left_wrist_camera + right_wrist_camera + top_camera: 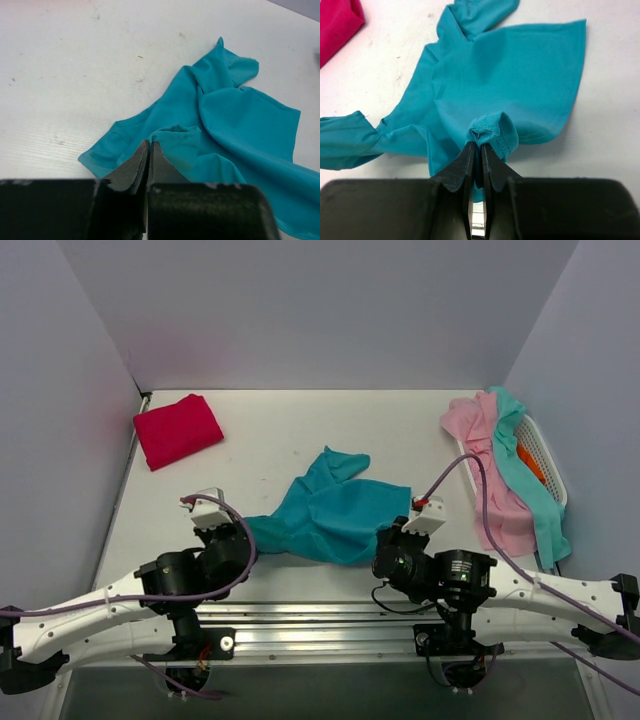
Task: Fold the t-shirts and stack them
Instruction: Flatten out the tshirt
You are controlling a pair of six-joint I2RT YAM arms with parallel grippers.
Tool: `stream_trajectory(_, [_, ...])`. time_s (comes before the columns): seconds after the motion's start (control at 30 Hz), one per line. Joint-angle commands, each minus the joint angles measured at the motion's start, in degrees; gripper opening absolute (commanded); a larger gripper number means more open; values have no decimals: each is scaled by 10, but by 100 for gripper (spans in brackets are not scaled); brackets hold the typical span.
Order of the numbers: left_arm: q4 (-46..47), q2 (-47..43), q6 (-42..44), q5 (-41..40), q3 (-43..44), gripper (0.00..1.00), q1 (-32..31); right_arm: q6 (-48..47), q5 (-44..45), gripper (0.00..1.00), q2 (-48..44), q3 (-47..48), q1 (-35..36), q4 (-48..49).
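I should use my left gripper and right gripper to sweep the t-shirt's held ends from near the front edge to the back (pixel 320 412) to make the t-shirt flat, because the teal t-shirt lies crumpled (pixel 330 508).
A deep teal t-shirt (pixel 330 510) lies crumpled at the middle of the table, near the front edge. My left gripper (pixel 243 532) is shut on its left end; in the left wrist view the closed jaws (pixel 150 144) pinch a fold of the teal shirt (pixel 235 120). My right gripper (pixel 385 540) is shut on its right front edge; the right wrist view shows the hem bunched between the jaws (pixel 481 144), with the teal shirt (pixel 510 75) spread beyond. A folded crimson-red t-shirt (pixel 177 430) lies at the back left, and its corner shows in the right wrist view (pixel 337 22).
A white basket (pixel 543 455) stands at the right edge with a pale pink shirt (pixel 490 465) and a light aqua shirt (pixel 525 465) draped over it, and an orange one (pixel 531 464) inside. Walls enclose the table on three sides.
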Motion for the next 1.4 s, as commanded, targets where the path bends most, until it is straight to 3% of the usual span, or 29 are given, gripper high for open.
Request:
stream_trajectory(0.0, [-90,-28,45,-46,94,2,-3,-15,57,0,-34,56,12,-77])
stream_trajectory(0.2, [-37,-56,247,-23,235,2,-4,-144,55,0,-81,209,16,-93])
stream_trajectory(0.43, [93,-9,493,40,408,2,-4,-311,60,0,-84,381,14,-6])
stream_trajectory(0.6, [163,32,595,79,511,2,-4,-378,71,0,-25,475,14,40])
stream_trajectory(0.83, [194,104,708,83,629,2,-4,-440,123,0,20,514,14,90])
stream_trajectory(0.97, [245,133,748,69,614,2,-2,-457,219,0,59,509,14,105])
stream_trajectory(1.07, [284,153,761,54,551,2,9,-457,289,0,83,480,11,113])
stream_trajectory(1.1, [283,156,749,64,533,2,44,-448,295,0,86,468,5,115])
stream_trajectory(1.13, [268,158,684,83,505,2,74,-444,292,0,89,456,-3,118])
stream_trajectory(1.17, [227,159,644,157,490,2,113,-444,283,0,95,440,-18,131])
stream_trajectory(1.2, [217,160,603,199,471,2,195,-437,234,0,101,417,-74,128])
stream_trajectory(1.27, [245,165,539,277,395,2,250,-415,140,0,127,391,-160,143])
stream_trajectory(1.3, [257,180,528,303,373,2,274,-410,32,0,142,362,-262,153])
stream_trajectory(1.37, [300,204,493,387,316,2,348,-399,-80,0,191,325,-361,209])
